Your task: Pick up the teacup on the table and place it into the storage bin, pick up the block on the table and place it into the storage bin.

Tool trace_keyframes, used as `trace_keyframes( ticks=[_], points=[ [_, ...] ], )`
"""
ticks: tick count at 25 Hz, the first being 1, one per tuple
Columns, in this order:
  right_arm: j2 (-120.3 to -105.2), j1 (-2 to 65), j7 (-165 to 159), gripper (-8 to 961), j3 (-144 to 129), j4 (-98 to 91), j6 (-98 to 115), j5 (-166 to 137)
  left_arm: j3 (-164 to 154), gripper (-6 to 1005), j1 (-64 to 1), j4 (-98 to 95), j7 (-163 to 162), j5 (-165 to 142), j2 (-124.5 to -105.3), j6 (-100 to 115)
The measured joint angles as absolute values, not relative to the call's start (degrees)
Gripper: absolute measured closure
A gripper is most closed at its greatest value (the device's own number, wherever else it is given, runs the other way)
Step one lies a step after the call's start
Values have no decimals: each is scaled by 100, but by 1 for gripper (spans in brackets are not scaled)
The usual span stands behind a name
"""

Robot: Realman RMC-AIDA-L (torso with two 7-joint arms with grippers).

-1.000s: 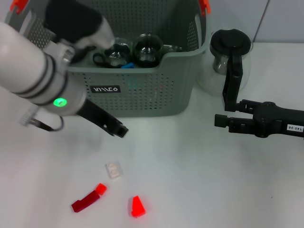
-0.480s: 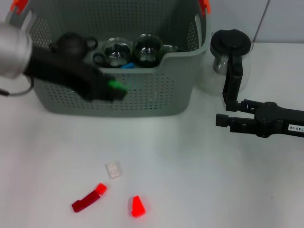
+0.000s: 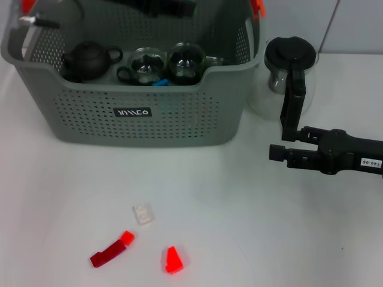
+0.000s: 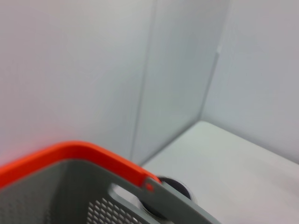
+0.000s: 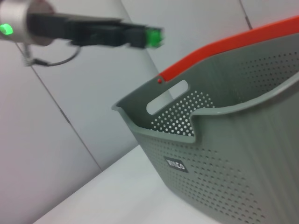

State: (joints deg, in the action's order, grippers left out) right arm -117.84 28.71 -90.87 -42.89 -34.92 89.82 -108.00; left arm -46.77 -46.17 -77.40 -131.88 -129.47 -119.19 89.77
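I should carry on lowering my left gripper until it is inside the bin (image 3: 160, 36), then let go, because the green block (image 5: 153, 37) hangs clear above the storage bin's rim and the storage bin's top is open.
The grey perforated storage bin (image 3: 179, 113) stands at the back of the table and also shows in the right wrist view (image 5: 233, 154). Inside it are two glass teacups (image 3: 146, 66) (image 3: 185, 61), a black teapot (image 3: 90, 58) and a small blue piece (image 3: 159, 83). My left gripper (image 3: 182, 8) hangs over the bin's far side, shut on a green block (image 5: 154, 36). On the table in front lie a white block (image 3: 142, 213), a long red piece (image 3: 112, 251) and a red wedge block (image 3: 173, 260). My right gripper (image 3: 274, 153) rests low at the right, away from the blocks.
A glass jug with a black lid (image 3: 290, 69) stands right of the bin, just behind my right arm. The bin's orange rim clip (image 4: 70, 154) fills the lower part of the left wrist view, with grey wall panels behind.
My left arm has risen from the front of the bin and swung up over it to its far side, the green block at its tip. The right arm has stayed put.
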Motion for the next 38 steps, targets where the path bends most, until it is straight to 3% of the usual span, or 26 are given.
trace_keyframes(
  ticks=[3, 7, 14, 24, 31, 36, 38],
  points=[
    [-11794, 2880, -9086, 69, -4265, -3513, 9138, -10753, -5112, 583, -4894, -6632, -12986, -13105, -11657, 7893],
    [-11795, 2915, -9079, 68, -4182, -3531, 9284, -10707, -5460, 583, -5029, -6011, -12875, -13439, -11602, 7045],
    [-11800, 2927, -9079, 69, -4148, -3533, 9347, -10704, -5783, 584, -5363, -5125, -12958, -14660, -11829, 5609],
    [-11801, 2921, -9044, 68, -4109, -3516, 9352, -10705, -5888, 543, -5785, -4740, -13193, -16146, -12157, 5488],
    [-11795, 2880, -9002, 69, -4087, -3501, 9352, -10705, -5889, 501, -5756, -4825, -13440, -16185, -12139, 5584],
    [-11795, 2874, -9000, 69, -4085, -3494, 9351, -10705, -5727, 471, -5429, -5600, -13489, -15879, -12215, 5963],
    [-11794, 2874, -9000, 69, -4085, -3492, 9351, -10705, -5460, 413, -5164, -6210, -13495, -15465, -12266, 6338]
  ],
)
